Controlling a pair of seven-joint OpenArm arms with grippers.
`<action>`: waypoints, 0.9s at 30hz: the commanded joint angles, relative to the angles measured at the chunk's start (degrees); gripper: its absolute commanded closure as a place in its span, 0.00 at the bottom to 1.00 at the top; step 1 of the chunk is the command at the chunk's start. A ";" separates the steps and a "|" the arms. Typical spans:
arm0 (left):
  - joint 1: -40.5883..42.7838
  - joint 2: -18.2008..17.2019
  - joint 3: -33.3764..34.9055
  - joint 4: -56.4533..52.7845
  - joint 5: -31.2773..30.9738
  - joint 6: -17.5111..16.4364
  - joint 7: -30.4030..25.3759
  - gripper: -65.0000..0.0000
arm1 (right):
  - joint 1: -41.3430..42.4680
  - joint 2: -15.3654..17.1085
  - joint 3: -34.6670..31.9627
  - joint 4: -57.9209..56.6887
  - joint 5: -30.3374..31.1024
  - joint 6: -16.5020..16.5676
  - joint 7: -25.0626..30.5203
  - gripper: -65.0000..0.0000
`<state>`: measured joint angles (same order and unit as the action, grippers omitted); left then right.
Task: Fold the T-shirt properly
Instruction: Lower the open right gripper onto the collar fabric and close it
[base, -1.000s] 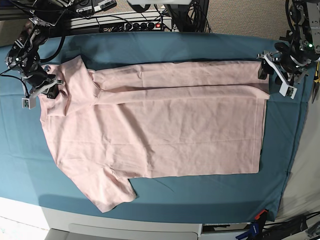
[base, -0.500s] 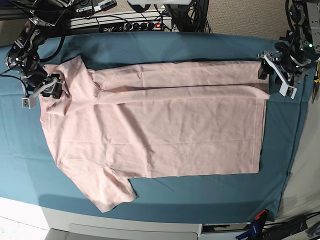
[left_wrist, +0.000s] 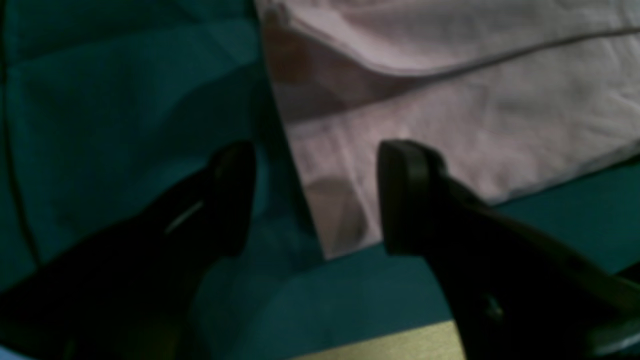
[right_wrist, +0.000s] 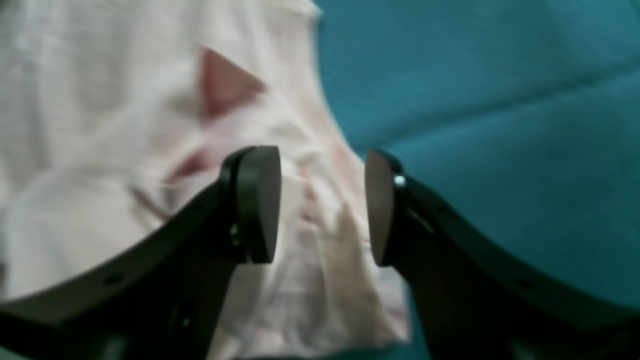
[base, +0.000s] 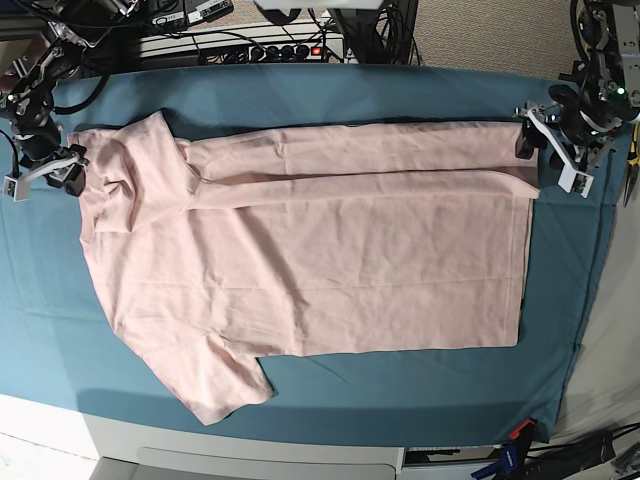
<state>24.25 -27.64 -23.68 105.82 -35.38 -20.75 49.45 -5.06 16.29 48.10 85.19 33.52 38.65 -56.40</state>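
The sleeve (base: 160, 133) sticks out past the folded edge (base: 222, 140) nearest the robot, so it will flip outward over the T-shirt as a flap when the robot pulls it.
The pale pink T-shirt (base: 320, 260) lies flat on the teal table cloth (base: 400, 390), plain side up, its long edge nearest the robot folded in. The hem is on the right and the sleeves on the left. My left gripper (base: 546, 160) is open at the hem corner nearest the robot. In the left wrist view the gripper (left_wrist: 317, 197) straddles that corner of the shirt (left_wrist: 450, 100). My right gripper (base: 45, 178) is at the left shoulder nearest the robot. In the right wrist view the gripper (right_wrist: 320, 207) has its jaws apart with shirt fabric (right_wrist: 100, 150) between them.
A power strip and cables (base: 270, 50) run along the back edge of the table. The white table front (base: 250, 460) shows below the cloth. A clamp (base: 512, 445) sits at the front right corner. Tools hang at the right edge (base: 632, 170).
My right gripper has moved left and a little up, but the shirt's left shoulder nearest the robot has stayed where it was. The left gripper has stayed at the hem corner.
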 joint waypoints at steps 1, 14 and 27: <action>-0.13 -0.92 -0.48 0.79 -0.59 0.00 -0.98 0.41 | 0.61 1.31 -0.04 1.05 1.27 0.17 0.63 0.57; -0.15 -0.92 -0.48 0.79 -0.61 0.00 -0.98 0.41 | 0.61 1.36 -2.40 -5.49 1.62 0.13 1.07 0.57; -0.15 -0.92 -0.48 0.79 -0.61 0.00 -0.98 0.41 | 0.61 1.33 -2.40 -5.46 5.73 1.35 -0.76 0.57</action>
<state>24.25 -27.64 -23.68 105.82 -35.38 -20.75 49.45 -4.93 16.47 45.52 79.05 38.02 39.31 -57.82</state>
